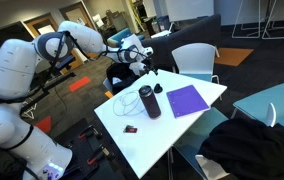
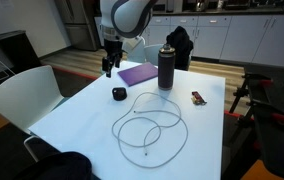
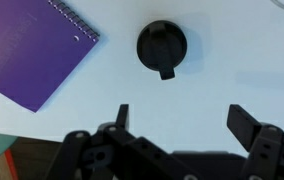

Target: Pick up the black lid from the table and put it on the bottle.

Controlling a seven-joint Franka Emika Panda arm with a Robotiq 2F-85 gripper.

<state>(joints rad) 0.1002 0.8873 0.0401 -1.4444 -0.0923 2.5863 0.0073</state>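
The black lid's narrow tab (image 3: 163, 54) has my open fingers lined up across it, so my gripper should go down over the lid (image 2: 119, 94) next and close on the tab.
The black lid (image 3: 162, 46) is a small round cap with a short tab, lying on the white table. It also shows in both exterior views (image 2: 119, 94) (image 1: 159, 89). The bottle (image 2: 166, 67) (image 1: 149, 101) stands upright near the table's middle, beside the purple notebook; it is out of the wrist view. My gripper (image 3: 185, 120) is open and empty, hovering above the table with the lid just ahead of its fingertips. In the exterior views the gripper (image 2: 109, 68) (image 1: 146, 68) hangs over the table's edge near the notebook.
A purple spiral notebook (image 3: 32, 50) (image 2: 139, 73) lies next to the lid. A flat black piece with a red mark (image 2: 198, 98) and a looped white cable (image 2: 150, 130) lie on the table (image 2: 82, 115). Chairs surround it.
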